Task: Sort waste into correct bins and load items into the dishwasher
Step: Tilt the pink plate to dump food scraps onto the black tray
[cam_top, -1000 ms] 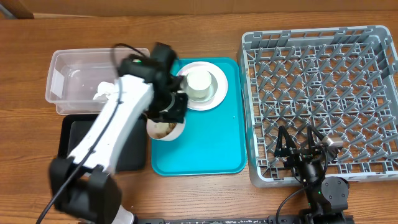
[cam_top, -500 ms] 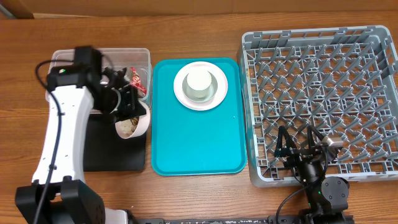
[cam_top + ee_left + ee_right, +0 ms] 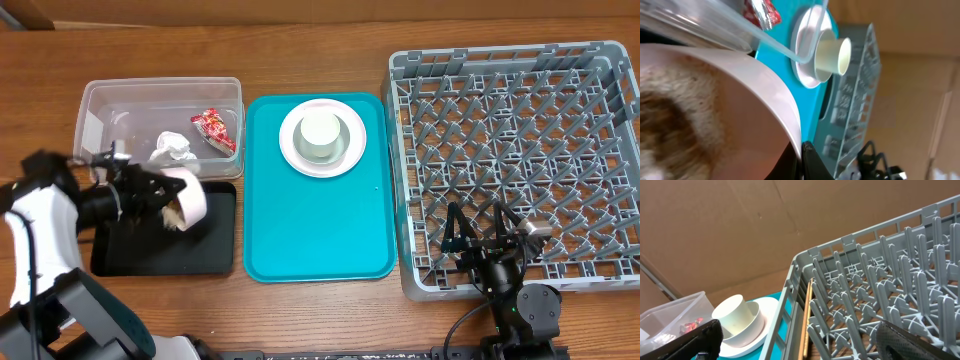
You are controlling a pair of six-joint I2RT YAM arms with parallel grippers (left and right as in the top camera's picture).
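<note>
Next, my left gripper tips the pale pink bowl further over the black tray bin (image 3: 165,248), because the bowl still has rice (image 3: 695,95) in it, before it puts the bowl on the teal serving tray.
My left gripper (image 3: 168,202) is shut on the rim of a pale pink bowl (image 3: 190,200), which is tipped on its side over the black tray bin (image 3: 140,255). In the left wrist view the bowl (image 3: 740,100) fills the lower left of the frame, with rice and a brown scrap (image 3: 665,105) inside and the fingertips (image 3: 810,162) pinching its rim. The clear tub bin (image 3: 100,105) holds the white napkin (image 3: 172,148) and the red wrapper (image 3: 213,130). A cup (image 3: 320,132) sits in a shallow bowl on a plate (image 3: 290,150). My right gripper (image 3: 487,235) is open over the grey dishwasher rack (image 3: 520,60).
The teal serving tray (image 3: 320,230) lies between the bins and the rack. The right wrist view shows the rack's pegs (image 3: 890,300), its near wall (image 3: 790,310), and the cup (image 3: 735,314) beyond. Brown cardboard backs the scene.
My left arm has carried the bowl from the teal tray leftward to above the black tray, and tipped it onto its side. The right arm has not moved.
</note>
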